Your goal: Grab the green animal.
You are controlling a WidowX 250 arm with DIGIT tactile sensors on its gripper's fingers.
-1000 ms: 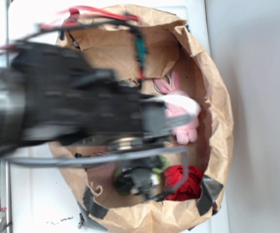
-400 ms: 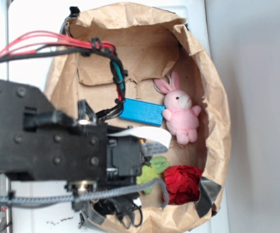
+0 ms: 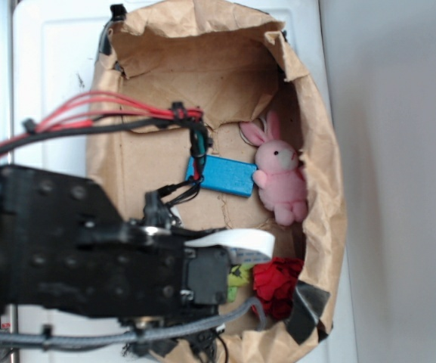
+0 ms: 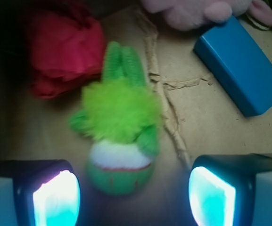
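Note:
I should keep going down, because my open fingers are wide on both sides of the green animal's rounded end [image 4: 120,172]. I should go as far as its fuzzy middle [image 4: 121,113] and close my gripper there.
The green animal [image 4: 119,117] lies on the brown paper floor in the wrist view, a fuzzy lime-green plush with a rounded white-and-red end toward the camera. My gripper [image 4: 133,200] is open; its two glowing fingers stand wide apart at either side of the toy's rounded end, not touching it. In the exterior view only a sliver of the green animal [image 3: 238,277] shows beside the black arm, and the fingertips are hidden under the arm.
A red crumpled cloth-like bundle [image 4: 62,44] lies just left of the green toy in the wrist view. A pink bunny [image 3: 282,180] and a blue box [image 3: 221,175] lie farther in. Crumpled paper bag walls [image 3: 327,189] ring everything.
The arm has swung down and toward the bag's near end, uncovering the bunny and blue box and covering most of the green toy in the exterior view.

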